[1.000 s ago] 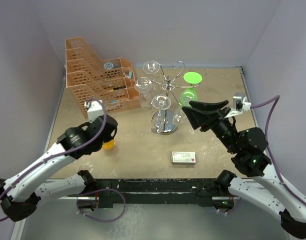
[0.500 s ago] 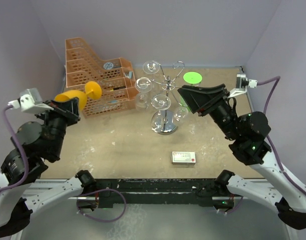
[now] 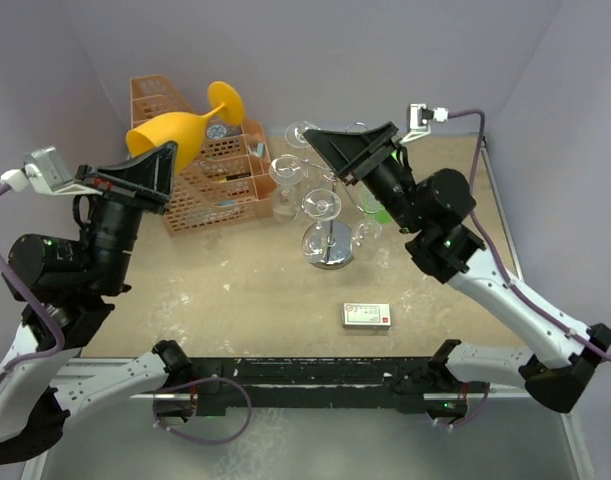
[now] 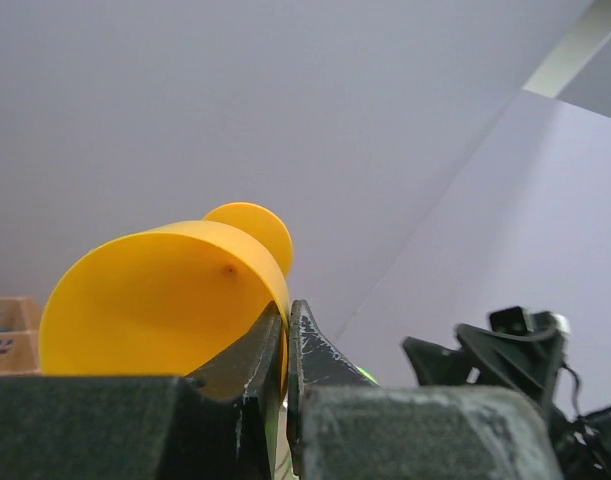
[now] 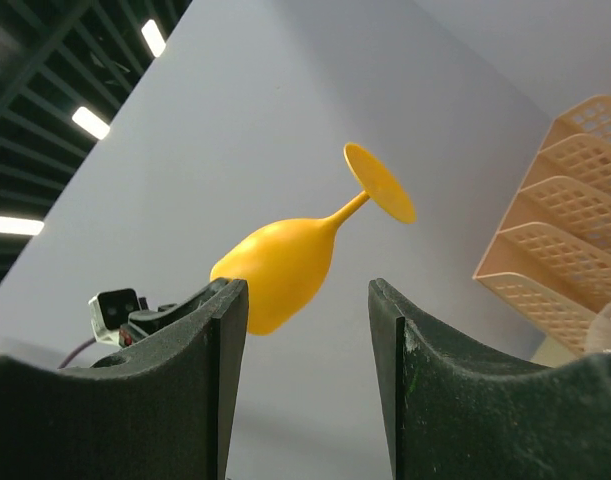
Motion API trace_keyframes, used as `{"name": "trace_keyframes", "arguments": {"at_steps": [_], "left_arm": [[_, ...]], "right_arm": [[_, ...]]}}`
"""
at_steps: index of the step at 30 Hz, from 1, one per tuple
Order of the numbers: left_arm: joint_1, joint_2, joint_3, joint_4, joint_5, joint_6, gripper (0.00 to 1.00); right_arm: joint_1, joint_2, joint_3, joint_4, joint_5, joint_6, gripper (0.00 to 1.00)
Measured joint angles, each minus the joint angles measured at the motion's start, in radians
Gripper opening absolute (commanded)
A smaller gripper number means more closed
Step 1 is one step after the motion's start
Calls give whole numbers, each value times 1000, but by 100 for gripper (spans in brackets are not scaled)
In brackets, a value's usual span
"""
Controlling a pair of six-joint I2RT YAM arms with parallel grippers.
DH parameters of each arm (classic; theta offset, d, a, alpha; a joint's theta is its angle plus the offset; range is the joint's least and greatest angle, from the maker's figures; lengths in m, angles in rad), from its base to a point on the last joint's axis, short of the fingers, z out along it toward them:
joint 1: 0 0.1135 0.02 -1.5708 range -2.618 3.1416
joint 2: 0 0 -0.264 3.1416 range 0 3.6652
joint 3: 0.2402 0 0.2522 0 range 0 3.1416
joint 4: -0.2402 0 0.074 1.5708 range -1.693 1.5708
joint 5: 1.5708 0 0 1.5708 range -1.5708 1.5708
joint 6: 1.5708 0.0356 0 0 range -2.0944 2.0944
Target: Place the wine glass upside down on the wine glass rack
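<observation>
The wine glass is held by its rim point(image 3: 135, 141) in my left gripper, so next my right gripper grips the stem point(image 3: 213, 113) before my left gripper goes to the glass's foot.
The wine glass point(image 3: 185, 125) is orange-yellow plastic. It hangs high in the air at the back left, tilted, foot pointing up and right. My left gripper point(image 3: 168, 158) is shut on its rim, and in the left wrist view the jaws point(image 4: 288, 315) pinch the bowl wall point(image 4: 155, 310). My right gripper point(image 3: 320, 148) is raised above the rack and stands open, empty, facing the glass point(image 5: 280, 260) across a gap point(image 5: 305, 290). The wine glass rack point(image 3: 330, 250) is a chrome wire stand at the table's centre back. Clear glasses point(image 3: 321, 205) hang upside down on it.
An orange lattice basket point(image 3: 200, 175) stands at the back left, below the lifted glass. A green glass point(image 3: 383, 156) shows partly behind my right arm. A small white and red box point(image 3: 367, 315) lies near the front, right of centre.
My left arm has lifted the orange-yellow glass from table level to high above the basket. My right arm has swung up and leftward over the rack, its jaws staying open.
</observation>
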Motion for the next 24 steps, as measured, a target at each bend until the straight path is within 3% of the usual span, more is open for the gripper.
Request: {"name": "trace_keyframes", "arguments": {"at_steps": [10,24], "left_arm": [[0,112,-18,243,225,-13,0],[0,163,-30,382,347,-14,0]], "right_arm": [[9,219,184,92,-19,118,54],[12,335,336,61,32,230,49]]}}
